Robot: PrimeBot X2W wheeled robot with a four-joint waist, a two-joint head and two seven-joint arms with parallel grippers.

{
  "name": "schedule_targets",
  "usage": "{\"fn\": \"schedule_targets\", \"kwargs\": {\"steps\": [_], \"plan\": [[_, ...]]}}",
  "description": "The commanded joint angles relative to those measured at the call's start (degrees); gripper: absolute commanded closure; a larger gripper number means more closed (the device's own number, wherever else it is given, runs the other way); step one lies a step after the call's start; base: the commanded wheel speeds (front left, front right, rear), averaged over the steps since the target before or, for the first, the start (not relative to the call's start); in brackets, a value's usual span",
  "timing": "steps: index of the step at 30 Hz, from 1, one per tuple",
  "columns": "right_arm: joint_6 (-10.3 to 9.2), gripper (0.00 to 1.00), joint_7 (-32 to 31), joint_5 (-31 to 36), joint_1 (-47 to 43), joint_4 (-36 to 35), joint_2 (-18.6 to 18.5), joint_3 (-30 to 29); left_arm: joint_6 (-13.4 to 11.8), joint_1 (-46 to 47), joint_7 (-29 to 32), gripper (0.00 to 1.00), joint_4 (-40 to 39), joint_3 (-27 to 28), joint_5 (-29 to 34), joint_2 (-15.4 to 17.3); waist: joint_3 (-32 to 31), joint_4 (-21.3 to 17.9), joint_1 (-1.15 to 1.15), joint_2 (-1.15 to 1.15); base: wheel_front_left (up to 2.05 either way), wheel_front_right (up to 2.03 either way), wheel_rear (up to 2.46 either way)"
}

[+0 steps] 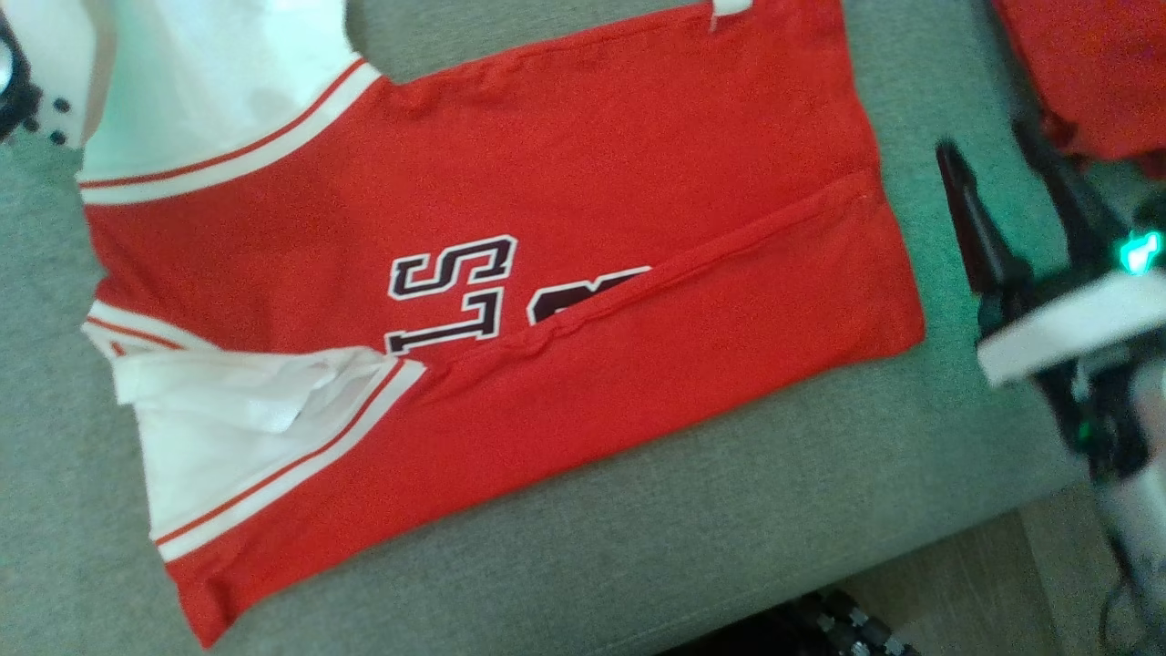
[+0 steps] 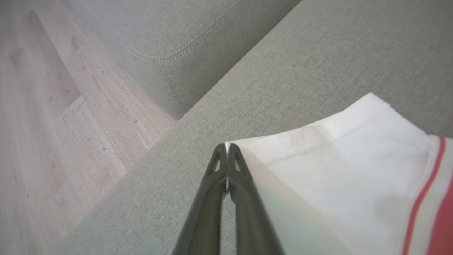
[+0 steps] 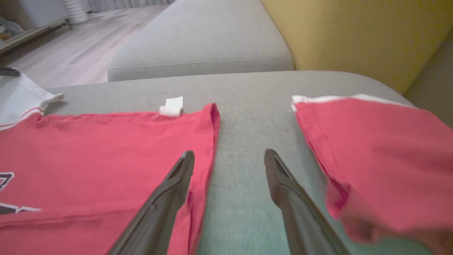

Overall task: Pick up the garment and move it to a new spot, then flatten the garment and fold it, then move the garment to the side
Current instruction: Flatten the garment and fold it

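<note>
I expect the white tag (image 3: 172, 107) to move along and end up on top when I fold the garment's far edge (image 1: 557, 44) over, because the tag sticks out there.
The garment (image 1: 592, 182) is a red jersey with white sleeves and dark lettering, spread on the grey cushion (image 1: 729, 519). Its lower edge is folded up over the lettering, and a white tag (image 3: 172, 106) sticks out at the far hem. My left gripper (image 2: 226, 145) is shut on the corner of a white sleeve (image 2: 336, 159), with a sliver of white cloth between the fingers. My right gripper (image 1: 988, 141) hovers open just right of the garment's hem. In the right wrist view, the right gripper (image 3: 230, 154) has one finger over the red cloth (image 3: 88, 148) and one over bare cushion.
A second red garment (image 1: 1093, 73) lies to the right, close to my right gripper, and appears again as red cloth (image 3: 371, 141). Wooden floor (image 2: 53, 141) drops off beyond the cushion's edge. Another grey cushion (image 3: 201, 46) and a yellow sofa part (image 3: 354, 35) stand behind.
</note>
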State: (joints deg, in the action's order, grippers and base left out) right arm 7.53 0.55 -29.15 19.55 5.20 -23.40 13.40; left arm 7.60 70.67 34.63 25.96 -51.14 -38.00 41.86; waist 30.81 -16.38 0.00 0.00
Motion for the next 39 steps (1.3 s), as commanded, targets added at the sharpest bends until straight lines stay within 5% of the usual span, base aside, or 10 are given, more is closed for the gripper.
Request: {"fn": "schedule_targets", "kwargs": {"steps": [1,17,20,27,32,39], "plan": [[-0.04,0.00,-1.7,-0.9,2.6,-0.4,-1.9,1.3,-0.1,4.0,-0.9,1.00,-1.6,2.1,-0.2,1.7,-0.1,0.9,0.00,0.00,0.00,0.00,0.00],[-0.04,0.00,-13.6,-9.6,29.4,23.0,-5.1,14.3,-0.1,9.4,-7.3,1.00,-1.3,-3.4,0.0,-0.8,2.2,7.5,0.00,0.00,0.00,0.00,0.00],[-0.04,0.18,-12.9,-10.0,31.1,25.5,-5.8,15.9,-0.1,10.1,-8.1,1.00,-0.8,-4.4,-0.3,-1.1,2.5,8.3,0.00,0.00,0.00,0.00,0.00],[-0.04,1.00,-11.3,-12.5,32.9,28.0,-6.8,19.5,-0.1,10.7,-9.8,1.00,0.8,-5.9,-1.4,-1.5,2.7,9.3,0.00,0.00,0.00,0.00,0.00],[-0.04,1.00,-8.1,-12.9,34.2,28.4,-7.8,21.0,-0.1,11.0,-11.8,1.00,1.6,-6.6,-1.5,-1.6,2.6,9.6,0.00,0.00,0.00,0.00,0.00],[-0.04,1.00,-0.1,-13.9,37.0,29.6,-9.4,20.8,-0.9,13.4,-24.1,1.00,3.3,-5.6,2.0,-2.9,1.7,10.3,0.00,0.00,0.00,0.00,0.00]]}}
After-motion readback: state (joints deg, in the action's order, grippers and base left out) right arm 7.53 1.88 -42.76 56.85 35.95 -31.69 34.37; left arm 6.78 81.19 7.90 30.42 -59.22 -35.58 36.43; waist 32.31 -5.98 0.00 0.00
